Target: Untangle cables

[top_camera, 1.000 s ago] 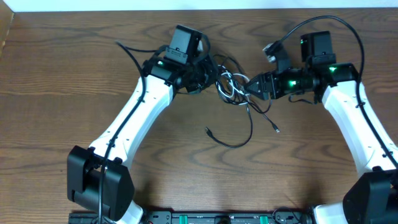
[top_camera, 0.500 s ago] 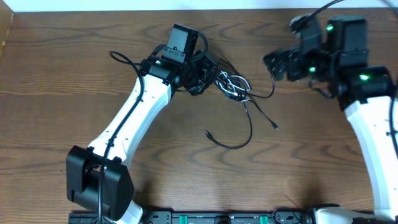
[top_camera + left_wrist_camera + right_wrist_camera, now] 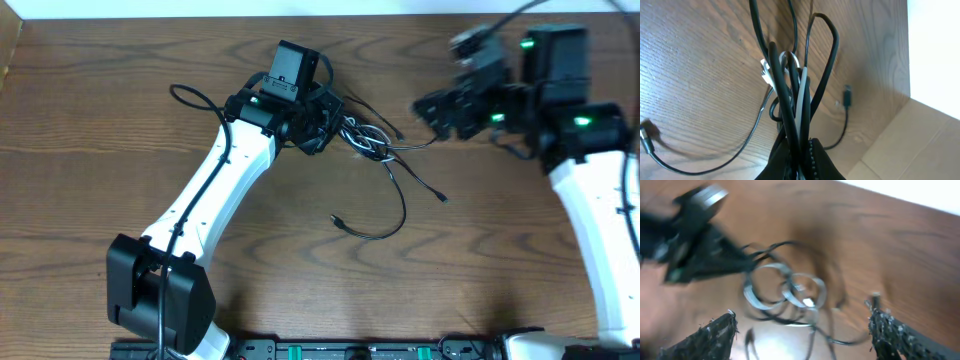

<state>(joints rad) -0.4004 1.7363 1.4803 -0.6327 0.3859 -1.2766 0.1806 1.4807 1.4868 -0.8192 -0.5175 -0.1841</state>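
I expect the white cable (image 3: 800, 102) to go along with the bundle and stay tangled when I pull, because it runs squeezed between crossing pieces of black cable (image 3: 785, 92).
The cables lie tangled in a knot (image 3: 366, 139) at the middle back of the table: a thin black cable (image 3: 781, 95) and a white cable (image 3: 803, 97). My left gripper (image 3: 322, 126) is shut on the bundle, and both cables run out from between its fingers (image 3: 799, 152). Loose black ends trail forward to small plugs (image 3: 338, 219) (image 3: 443, 198). My right gripper (image 3: 424, 106) hovers to the right of the knot, open and empty. In the blurred right wrist view its fingers (image 3: 715, 335) stand wide apart, with the white loops (image 3: 785, 287) ahead of them.
The wooden table (image 3: 100, 150) ends at a light surface along its back edge (image 3: 150, 8). A thicker black arm wire loops out left of the left wrist (image 3: 190, 95). A cardboard-coloured surface (image 3: 920, 140) lies beyond the table edge.
My right gripper has left the knot, opened, and risen up and to the right, then drifted slightly back left. The left gripper has kept its hold and the tangle shifted a little.
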